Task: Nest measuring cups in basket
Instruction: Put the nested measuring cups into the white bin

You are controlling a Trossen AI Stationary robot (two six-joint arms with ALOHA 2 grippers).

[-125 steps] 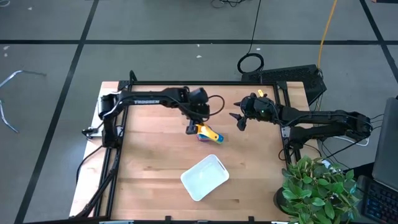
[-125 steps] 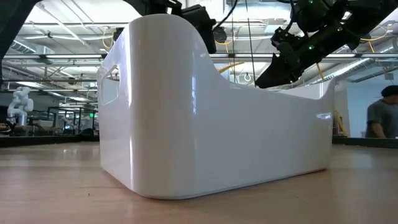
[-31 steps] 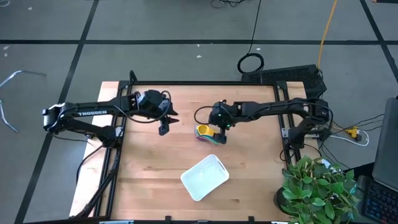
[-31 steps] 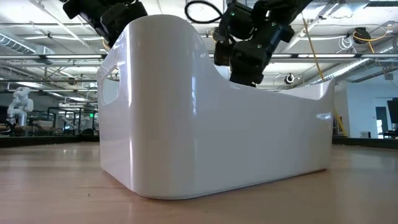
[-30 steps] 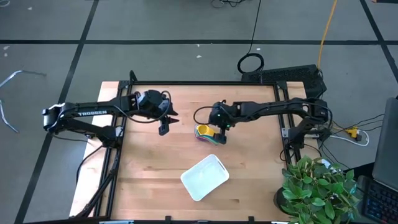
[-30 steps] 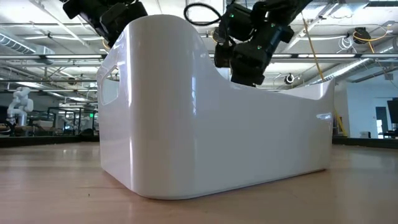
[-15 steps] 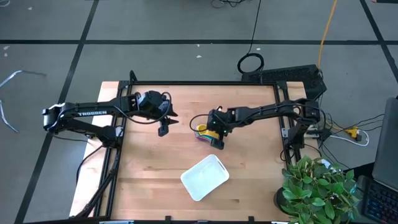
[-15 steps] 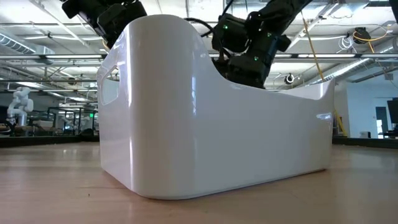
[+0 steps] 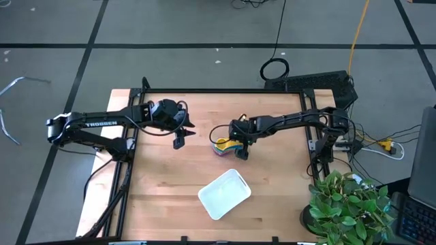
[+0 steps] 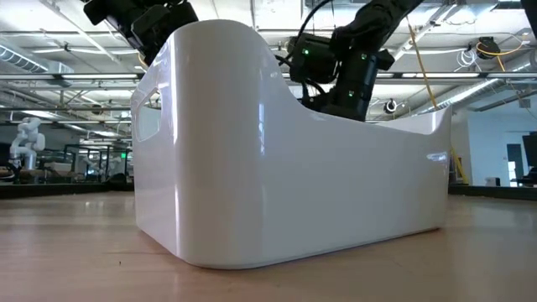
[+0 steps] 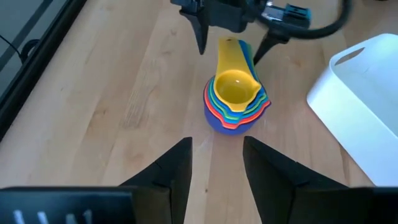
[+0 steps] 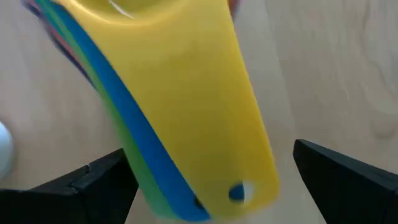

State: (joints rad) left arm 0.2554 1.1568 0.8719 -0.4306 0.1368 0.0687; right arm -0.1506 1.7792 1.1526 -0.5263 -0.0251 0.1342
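The fanned handles (image 12: 146,140) lie at a slant across the opening of the robot's right gripper, so when the gripper closes next, its fingers will push the yellow handle (image 12: 214,121) and the ones under it straight and together.
The measuring cups (image 11: 236,99) stand nested in one stack on the wood at mid-table, yellow on top, blue at the bottom. Their stacked handles (image 12: 186,130) point toward my right gripper (image 9: 231,145). That gripper is open, with a finger on each side of the handles, and I see no touch. My left gripper (image 9: 178,140) hovers open to the stack's left, apart from it, with nothing between its fingers (image 11: 177,168). The white basket (image 9: 225,194) rests on its base nearer the front edge. In the low view the basket (image 10: 294,168) hides the cups.
A potted plant (image 9: 347,204) stands off the table's near right corner. Black frame rails (image 9: 126,170) run along the table's edges. Bare wood lies between the stack and the basket and across the near left of the table.
My right gripper has come down and toward the table's front, so its open fingers now stand on either side of the cup handles. In the low view it has sunk lower behind the basket wall. The cups have turned a little, and the basket has stayed put.
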